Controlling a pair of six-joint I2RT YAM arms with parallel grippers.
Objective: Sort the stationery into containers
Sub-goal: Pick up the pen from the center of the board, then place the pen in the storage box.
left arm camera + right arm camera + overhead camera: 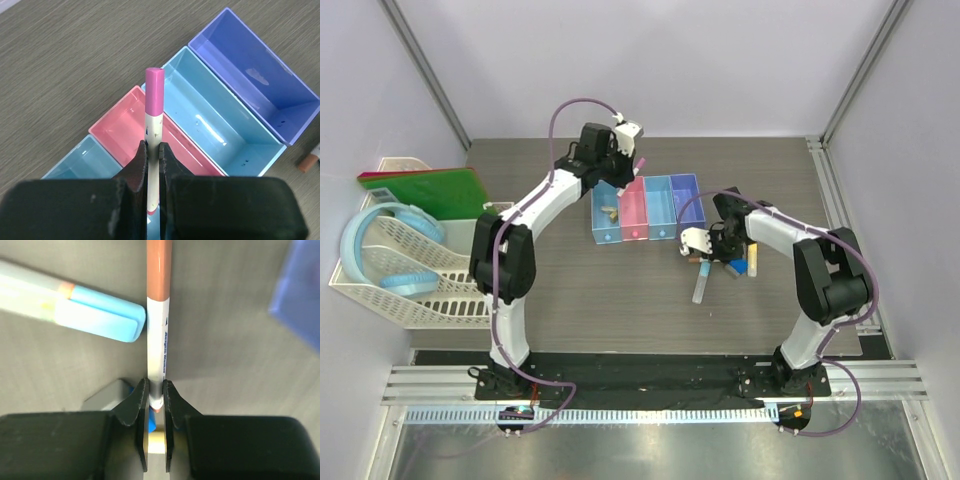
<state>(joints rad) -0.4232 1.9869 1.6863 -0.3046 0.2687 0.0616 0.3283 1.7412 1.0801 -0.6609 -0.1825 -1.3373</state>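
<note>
The pink bin [633, 212] is blocked by my left gripper, so that gripper should drop the pink-capped pen [639, 166] inside and move away before my right gripper brings the brown-capped pen there.
The four joined bins [645, 208] stand mid-table; two tan pieces [610, 212] lie in the leftmost light blue bin. My left gripper [625, 150] hovers over the bins' far end, shut on a white pen with a pink cap [154, 95], above the pink bin [117, 131]. My right gripper [705, 245] is low, right of the bins, shut on the end of a white pen with a brown cap [159, 270]. The pale blue tube [75, 310] lies beside that pen. The blue block [735, 266] and the yellow stick [754, 262] lie under the right wrist.
A white lattice basket [410, 270] stands at the left table edge, holding a big blue hoop [380, 250] and a green board [420, 190]. The purple bin [255, 65] is the rightmost. Walls close in at the back and both sides.
</note>
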